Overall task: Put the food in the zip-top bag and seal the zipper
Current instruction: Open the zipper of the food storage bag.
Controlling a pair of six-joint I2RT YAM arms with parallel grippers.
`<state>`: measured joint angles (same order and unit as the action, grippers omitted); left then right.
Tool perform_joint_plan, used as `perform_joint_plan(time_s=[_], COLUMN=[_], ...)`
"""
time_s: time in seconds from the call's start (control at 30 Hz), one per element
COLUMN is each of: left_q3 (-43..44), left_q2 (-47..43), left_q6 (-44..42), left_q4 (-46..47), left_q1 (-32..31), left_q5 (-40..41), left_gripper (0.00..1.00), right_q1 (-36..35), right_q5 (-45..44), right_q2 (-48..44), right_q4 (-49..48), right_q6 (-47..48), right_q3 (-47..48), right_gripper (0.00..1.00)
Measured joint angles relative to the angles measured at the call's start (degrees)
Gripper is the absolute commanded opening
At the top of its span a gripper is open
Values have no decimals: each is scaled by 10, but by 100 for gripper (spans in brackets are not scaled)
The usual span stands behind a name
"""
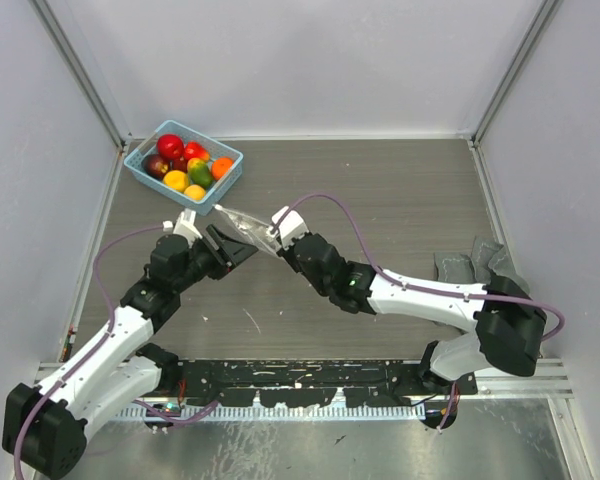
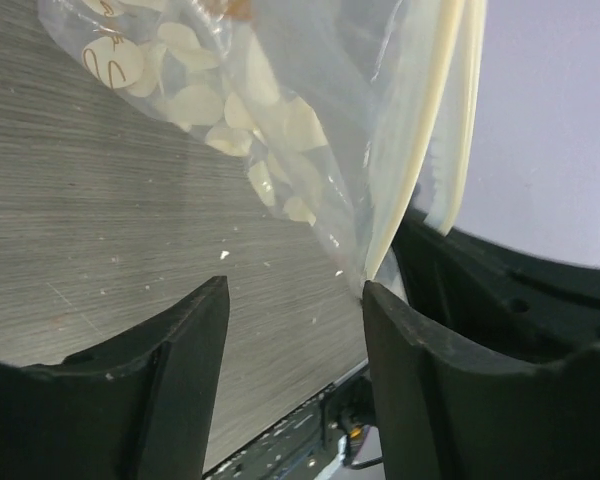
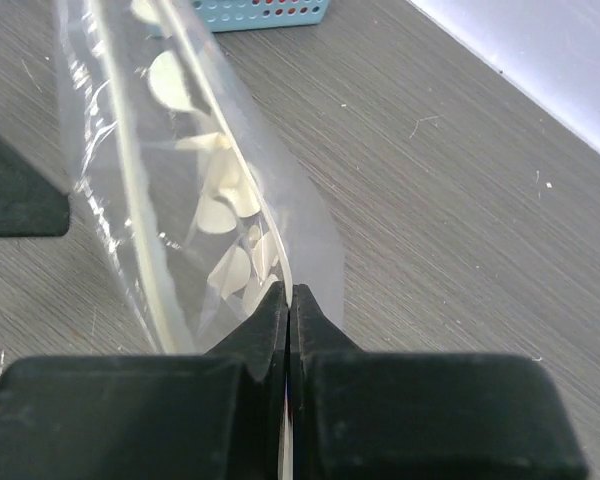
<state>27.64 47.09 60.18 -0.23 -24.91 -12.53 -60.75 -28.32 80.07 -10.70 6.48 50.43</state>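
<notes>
The bag opening's loose edge (image 2: 373, 262) is hanging outside the robot's open left gripper, so the right gripper should bring the bag over until that edge is between the left gripper's fingers (image 2: 295, 315).
The zip-top bag (image 1: 242, 222), clear with white flecks, hangs above the table between my two grippers. My right gripper (image 3: 290, 295) is shut on one mouth edge of the bag (image 3: 210, 190), where the pale zipper (image 3: 140, 200) strip runs. My left gripper (image 2: 295, 300) is open with mostly bare table between its fingers. The bag (image 2: 260, 110) and its zipper (image 2: 420, 150) reach down to the tip of its right finger (image 2: 410, 370). In the top view the left gripper (image 1: 225, 245) sits just left of the bag. The food (image 1: 185, 165), red, yellow, green and orange fruits, lies in the basket.
A light-blue lattice basket (image 1: 230, 160) stands at the far left corner, its edge also in the right wrist view (image 3: 270, 12). Grey crumpled pieces (image 1: 470, 265) lie by the right wall. White walls close the table on three sides.
</notes>
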Motion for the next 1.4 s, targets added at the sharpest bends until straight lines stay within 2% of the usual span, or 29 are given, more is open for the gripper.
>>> perform_joint_plan(time_s=[0.2,0.43,0.8,0.97,1.17,1.4], left_q3=[25,26,24,17,14,13], left_q2=[-12,-15,-5,-4,-7,-30], left_q6=[2,10,21,20,18,7], left_q4=[-27,-26,-26,-27,-49,-87], left_q1=[0,0,-3,-5,-5,-6], left_q5=[8,13,25,32,38,51], left_gripper=[76,77,71,64,52,50], right_q1=[-44,-76,-89,-90,-95,-97], right_q5=[-62,-111,-151,-165,-201,-221], right_q2=[2,29,40,40,47,67], right_q4=[-6,-21,-47,-57,-75,-82], right_q6=[35,46,39,36,36,36], right_q3=[0,5,7,7,7,6], right_gripper=[0,0,0,0,0,1])
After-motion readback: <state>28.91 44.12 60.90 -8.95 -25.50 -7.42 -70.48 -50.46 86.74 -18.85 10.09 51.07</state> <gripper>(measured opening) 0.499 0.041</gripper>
